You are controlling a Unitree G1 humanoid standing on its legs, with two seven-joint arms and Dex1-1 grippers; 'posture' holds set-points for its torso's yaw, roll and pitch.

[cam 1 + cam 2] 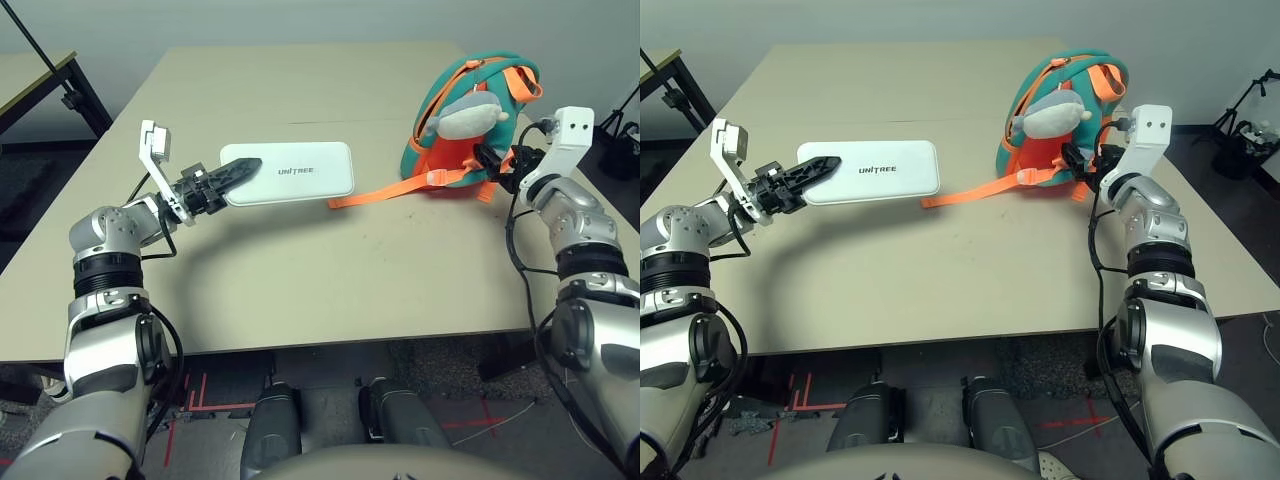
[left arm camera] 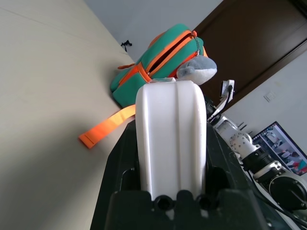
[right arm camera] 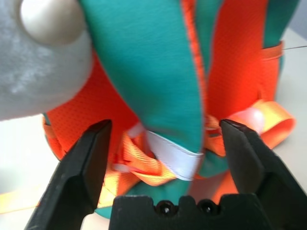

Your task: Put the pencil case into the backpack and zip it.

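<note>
The grey shark charm (image 1: 467, 117) is hanging from the backpack's orange zipper (image 1: 473, 66), so when I pull the charm, the zipper will slide down the side of the backpack.
The white pencil case (image 1: 300, 172) with dark lettering hangs level a little above the table, left of centre. My left gripper (image 1: 235, 172) is shut on its left end, and the case (image 2: 171, 139) runs out between the black fingers toward the bag. The teal and orange backpack (image 1: 425, 150) stands at the far right with a grey shark charm (image 1: 465, 117) on its front. My right gripper (image 1: 490, 165) is at the bag's right lower side. It is open, its fingers (image 3: 76, 167) wide on either side of a teal fold (image 3: 158, 72) and a white tab.
An orange strap (image 1: 375, 195) trails from the bag across the table (image 1: 300, 280) toward the case. A second table (image 1: 30, 75) stands at the far left. Dark gear (image 1: 620, 135) sits on the floor beyond the table's right edge.
</note>
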